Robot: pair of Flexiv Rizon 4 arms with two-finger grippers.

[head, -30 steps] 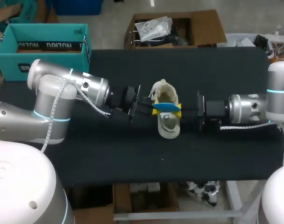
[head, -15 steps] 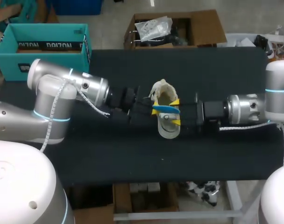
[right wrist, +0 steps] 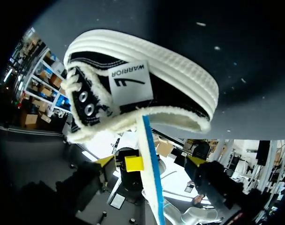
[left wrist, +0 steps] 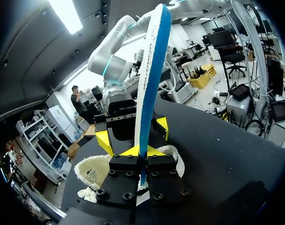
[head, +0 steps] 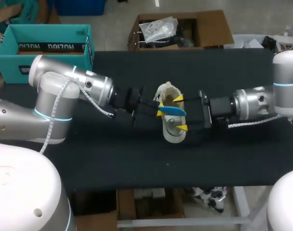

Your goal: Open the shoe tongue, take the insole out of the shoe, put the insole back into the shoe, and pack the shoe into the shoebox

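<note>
The insole [right wrist: 150,166] looks thin enough to bend, so the insole's heel end should lie flat with no blue showing once I push the insole [head: 172,110] fully into the shoe.
A white-soled canvas shoe [head: 171,130] lies on the black table [head: 137,163], midway between my two arms. The blue and white insole [head: 172,111] stands on edge across the shoe's opening. My left gripper [head: 157,114] is shut on the insole's near end. In the left wrist view the insole [left wrist: 149,79] rises from between its own pads [left wrist: 154,151], with the shoe [left wrist: 93,171] below. My right gripper [head: 180,113] is open, one yellow tip on each side of the insole and apart from it. In the right wrist view the insole [right wrist: 149,159] stands free between the open fingers [right wrist: 107,161], ahead of the shoe [right wrist: 138,89].
The teal shoebox [head: 45,48] stands open at the table's far left corner, behind my left arm. Bare black tabletop lies in front of the shoe and behind it.
My right gripper has opened and let go of the insole, its yellow tips spreading apart. My left gripper still holds the insole over the shoe.
</note>
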